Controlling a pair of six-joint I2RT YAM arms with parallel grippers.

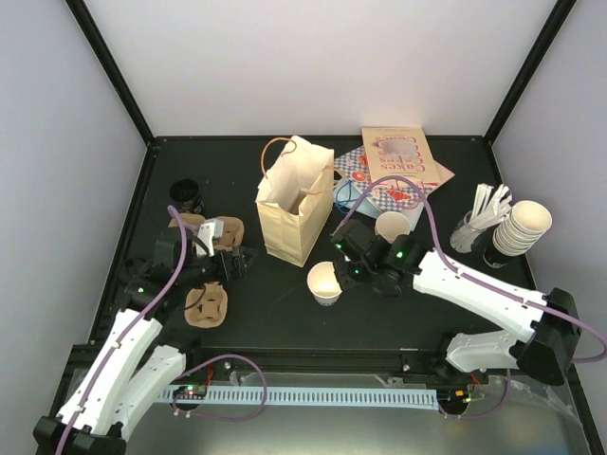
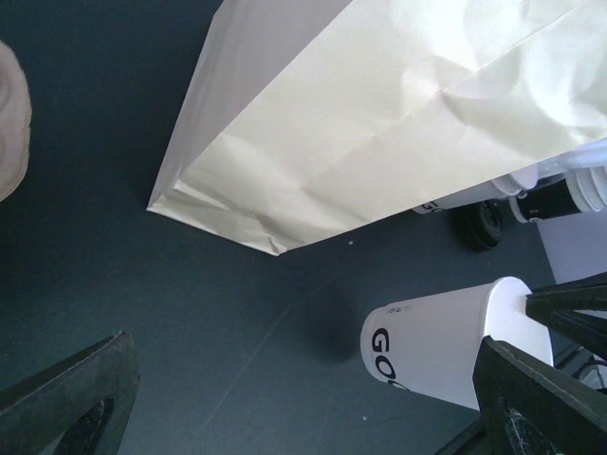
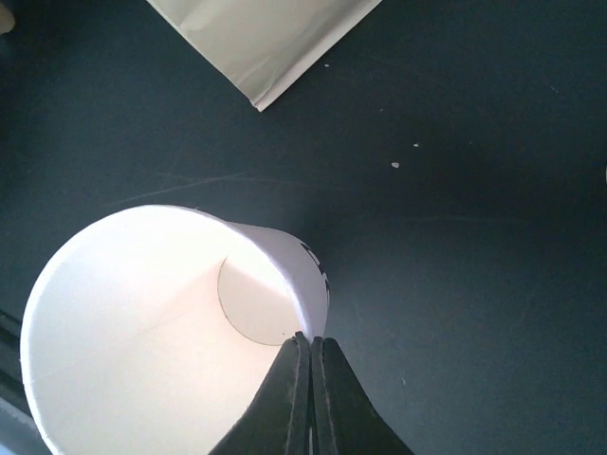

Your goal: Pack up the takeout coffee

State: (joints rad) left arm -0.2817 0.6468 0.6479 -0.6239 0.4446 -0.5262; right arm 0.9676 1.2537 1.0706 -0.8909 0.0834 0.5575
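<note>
The cream paper cup [image 1: 323, 281] is upright over the clear spot [image 1: 332, 305] beside the tan bag. My right gripper should next bring it down until the cup's bottom sits flat, then let go.
My right gripper [image 1: 344, 274] [image 3: 311, 343] is shut on the rim of a lidless cream paper cup [image 1: 324, 282] [image 3: 142, 322], one finger inside and one outside. The cup stands upright and empty just right of the tan paper bag [image 1: 294, 204] [image 3: 266, 38]. In the left wrist view the same cup [image 2: 446, 346] shows black lettering, with the bag [image 2: 379, 123] above it. My left gripper [image 1: 237, 258] [image 2: 303, 379] is open and empty, left of the bag and pointing toward the cup. No takeout coffee with a black lid shows in any view.
Two brown cup carriers [image 1: 206, 305] [image 1: 223, 232] lie beside the left arm, and a black stack of lids [image 1: 187, 196] behind them. Another lidless cup [image 1: 392, 226] stands behind the right wrist. Printed paper bags [image 1: 394, 161], nested cups [image 1: 524, 226] and white sticks [image 1: 484, 213] fill the back right.
</note>
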